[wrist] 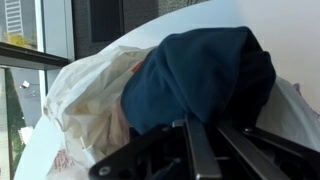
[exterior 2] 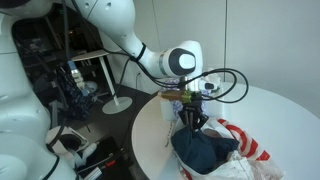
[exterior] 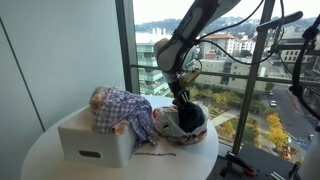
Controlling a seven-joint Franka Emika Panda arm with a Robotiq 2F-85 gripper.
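Note:
The dark blue cloth [exterior 2: 203, 152] is inside the white bag's spread rim, so the robot's gripper goes on lowering the cloth until the cloth's top sinks into the bag [exterior 2: 226, 168], and then lets go.
A dark blue cloth [wrist: 205, 70] lies bunched inside a white bag with red stripes [wrist: 88, 92] on the round white table [exterior 2: 275, 105]. My gripper [wrist: 207, 122] comes down onto the cloth's top, and its jaws are shut with a fold of the blue fabric pinched between them. In both exterior views the gripper [exterior: 183, 104] [exterior 2: 190, 118] points straight down into the blue cloth [exterior: 189, 121] [exterior 2: 205, 150], which rises to a small peak at the fingertips. The bag [exterior: 168, 131] [exterior 2: 248, 152] spreads out around the cloth.
A white box [exterior: 92, 142] stands on the table beside the bag, with a plaid cloth [exterior: 122, 108] draped over its top. Tall windows [exterior: 240, 60] are right behind the table. A stand with cables [exterior: 265, 70] and dark equipment [exterior 2: 45, 70] lie off the table's edge.

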